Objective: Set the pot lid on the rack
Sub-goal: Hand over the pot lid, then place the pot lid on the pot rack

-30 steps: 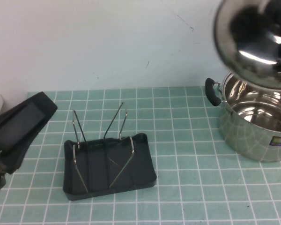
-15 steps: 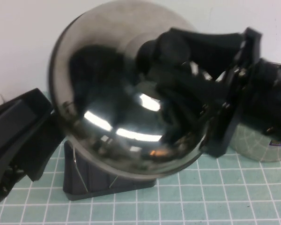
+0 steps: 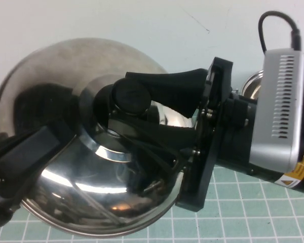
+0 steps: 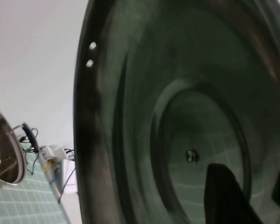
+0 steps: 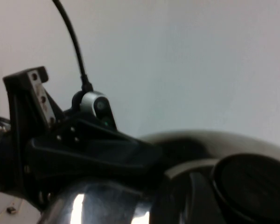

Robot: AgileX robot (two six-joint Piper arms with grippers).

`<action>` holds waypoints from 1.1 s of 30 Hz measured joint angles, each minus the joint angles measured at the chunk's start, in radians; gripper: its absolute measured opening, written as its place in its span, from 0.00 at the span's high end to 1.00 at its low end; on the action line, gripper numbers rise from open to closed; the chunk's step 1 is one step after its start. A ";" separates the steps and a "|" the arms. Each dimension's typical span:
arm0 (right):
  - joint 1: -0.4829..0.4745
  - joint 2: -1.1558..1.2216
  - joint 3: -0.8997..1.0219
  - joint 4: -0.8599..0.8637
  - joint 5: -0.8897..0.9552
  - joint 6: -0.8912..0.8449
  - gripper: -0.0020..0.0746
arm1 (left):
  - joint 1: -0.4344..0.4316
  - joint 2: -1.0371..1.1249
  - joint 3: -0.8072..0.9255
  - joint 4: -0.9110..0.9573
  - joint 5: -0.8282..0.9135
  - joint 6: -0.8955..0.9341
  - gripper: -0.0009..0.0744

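Note:
My right gripper has the pot lid by its knob (image 3: 132, 96). My left gripper should grab the pot lid's rim and my right gripper should move away before the pot lid goes on the rack.
The pot lid (image 3: 66, 126), a shiny steel dome with a black knob (image 3: 130, 96), hangs tilted in the air and fills the left and middle of the high view. My right gripper (image 3: 137, 104) reaches in from the right and is shut on the knob. The knob (image 5: 252, 186) and lid top (image 5: 107, 200) also show in the right wrist view. My left gripper (image 3: 20, 157) is low at the left, in front of the lid. In the left wrist view its fingers (image 4: 226, 196) are shut on the lid's rim, one of them on the lid's underside (image 4: 144, 116). The rack is hidden behind the lid.
The steel pot (image 3: 249, 83) stands at the right, mostly hidden behind my right arm (image 3: 278, 111); it also shows in the left wrist view (image 4: 2, 149). Green tiled table (image 3: 253, 217) shows at the lower right. A white wall is behind.
My right gripper has carried the lid from above the pot leftward and closer to the camera; it now covers the rack. The left arm has barely moved.

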 joint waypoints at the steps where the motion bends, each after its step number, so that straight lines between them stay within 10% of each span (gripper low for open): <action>1: 0.000 0.005 0.000 0.002 -0.011 0.004 0.51 | 0.000 0.000 -0.002 0.000 0.000 0.003 0.75; 8: -0.004 0.016 0.000 0.004 -0.090 0.020 0.51 | 0.000 0.000 -0.004 -0.016 -0.033 0.003 0.75; 14: 0.002 0.014 -0.005 0.033 -0.182 0.063 0.17 | 0.000 0.004 -0.004 0.012 -0.015 0.007 0.75; 20: 0.002 0.005 -0.010 0.129 -0.214 0.009 0.13 | 0.000 0.003 -0.006 -0.048 0.023 0.076 0.76; 27: 0.002 -0.126 -0.010 0.217 -0.189 -0.183 0.57 | 0.000 0.056 -0.161 0.176 0.291 0.065 0.76; 33: 0.002 -0.317 -0.010 0.203 0.183 -0.247 0.94 | 0.000 0.192 -0.319 0.369 0.349 -0.032 0.76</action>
